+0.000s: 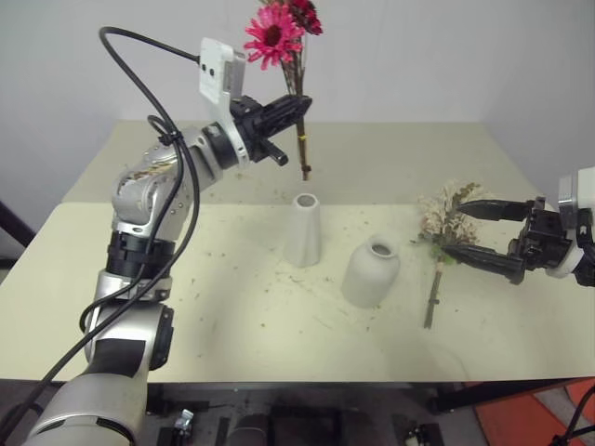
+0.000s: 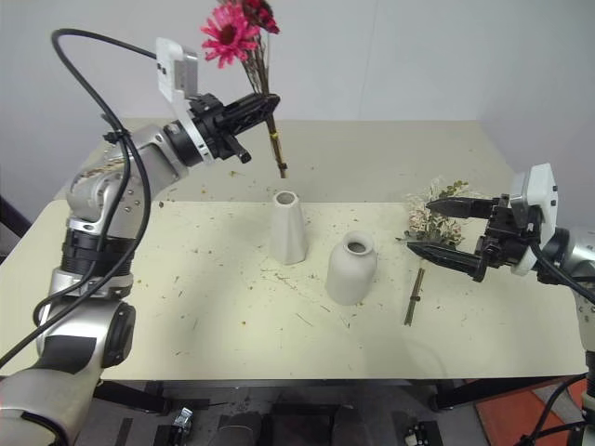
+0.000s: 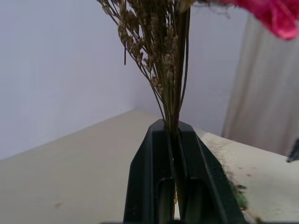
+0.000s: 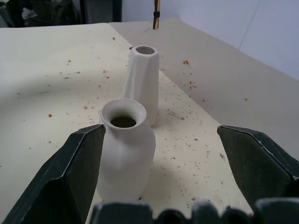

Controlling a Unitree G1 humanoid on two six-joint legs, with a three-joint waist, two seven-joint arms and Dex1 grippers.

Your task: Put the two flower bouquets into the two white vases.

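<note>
The cream-white bouquet (image 1: 448, 219) will turn and lean when the robot lets go of it inside, because the stem bundle is thinner than the bell-shaped white vase's opening (image 1: 382, 248).
My left gripper (image 1: 299, 108) is shut on the stems of the pink daisy bouquet (image 1: 276, 35), which it holds upright in the air; the stem ends hang just above and behind the tall slim white vase (image 1: 303, 229). The left wrist view shows the stems and tan sprigs (image 3: 159, 56) pinched between the fingers. The shorter bell-shaped white vase (image 1: 371, 270) stands to the right of the tall one. The cream-white bouquet (image 1: 447, 219) lies on the table at the right. My right gripper (image 1: 468, 227) hovers open over its blooms, pointing toward the vases.
Bits of dried plant litter are scattered over the cream table (image 1: 232, 307) around both vases. A seam runs across the tabletop behind the vases. A white wall stands behind the far edge.
</note>
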